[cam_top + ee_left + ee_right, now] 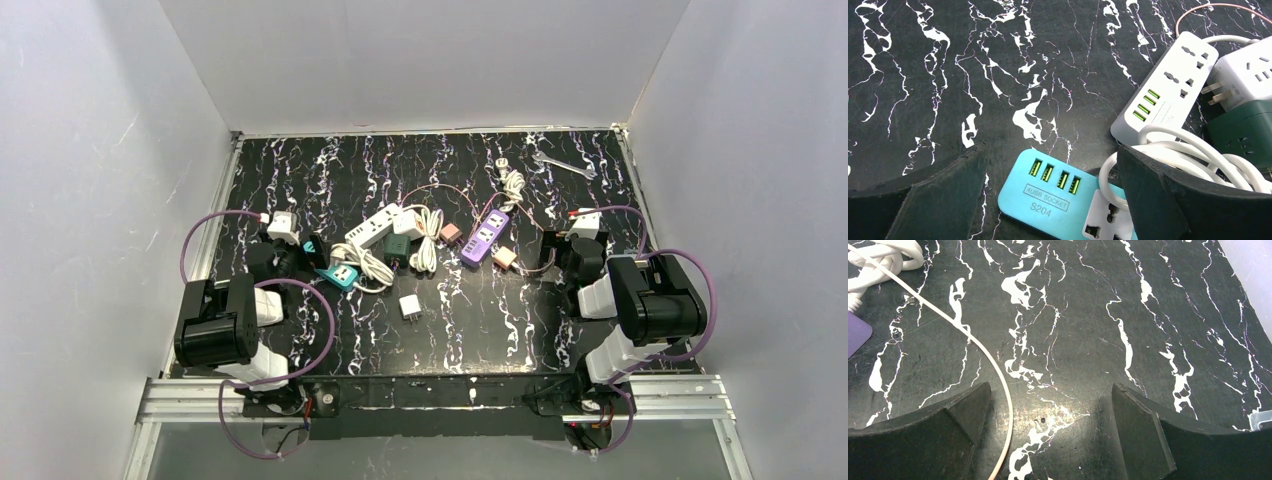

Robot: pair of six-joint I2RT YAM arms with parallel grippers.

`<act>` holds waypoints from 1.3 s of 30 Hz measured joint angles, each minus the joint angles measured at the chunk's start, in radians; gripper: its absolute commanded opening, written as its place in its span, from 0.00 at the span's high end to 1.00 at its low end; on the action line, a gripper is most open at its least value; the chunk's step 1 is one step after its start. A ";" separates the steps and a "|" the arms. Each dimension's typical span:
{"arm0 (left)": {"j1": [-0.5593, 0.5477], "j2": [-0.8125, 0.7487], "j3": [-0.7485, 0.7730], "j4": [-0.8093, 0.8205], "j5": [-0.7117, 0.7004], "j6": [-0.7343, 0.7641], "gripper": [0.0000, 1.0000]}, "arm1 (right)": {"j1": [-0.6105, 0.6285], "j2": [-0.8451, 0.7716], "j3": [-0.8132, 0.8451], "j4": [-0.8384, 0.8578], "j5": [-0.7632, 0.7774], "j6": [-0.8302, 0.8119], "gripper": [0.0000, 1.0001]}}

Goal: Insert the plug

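Note:
The teal USB socket block's holes (343, 272) are under the coiled white cable, so my left gripper should move back while my right gripper pulls the cable (371, 264) out of the way.
A small white plug (410, 306) lies loose on the black marble table (480, 320), near the front middle. A teal USB socket block (1058, 200) lies just below and between my left gripper's (1050, 155) open jaws; nothing is held. Beside it are a white power strip (1168, 85), a white cube adapter (1248, 75) with bare prongs, a green cube (1243, 135) and a coiled white cable (1188, 155). My right gripper (1050, 390) hangs open over bare table, a thin pink cable (998, 370) running past its left finger. A purple power strip (485, 237) lies to its left.
Two small pink adapters (451, 233) (504, 257) flank the purple strip. Another white cable coil with a plug (510, 180) and a wrench (565, 165) lie at the back right. White walls enclose the table on three sides.

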 measured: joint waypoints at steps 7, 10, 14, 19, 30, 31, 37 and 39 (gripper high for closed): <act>-0.004 0.000 0.000 0.000 -0.008 0.002 0.01 | 0.000 0.000 0.000 0.000 0.000 0.000 0.00; -0.004 0.000 0.000 0.000 -0.009 0.002 0.01 | 0.000 0.000 0.000 0.000 0.000 0.000 0.00; -0.004 -0.002 0.000 -0.002 -0.010 0.002 0.01 | 0.000 -0.002 0.002 -0.005 0.018 0.005 0.00; -0.008 -0.089 0.031 -0.164 -0.024 0.003 0.01 | 0.000 -0.103 0.087 -0.217 0.103 0.047 0.00; 0.015 -0.369 0.384 -0.843 -0.011 0.040 0.01 | -0.022 -0.251 0.465 -0.803 0.004 0.436 0.00; 0.018 -0.370 0.439 -0.930 -0.004 0.035 0.01 | -0.008 -0.256 0.470 -0.843 -0.016 0.443 0.00; 0.020 -0.361 0.700 -1.309 0.024 0.048 0.01 | 0.285 -0.280 0.574 -1.045 0.028 0.383 0.00; 0.020 -0.361 0.719 -1.387 0.028 0.068 0.01 | 0.408 -0.315 0.590 -1.063 0.063 0.360 0.00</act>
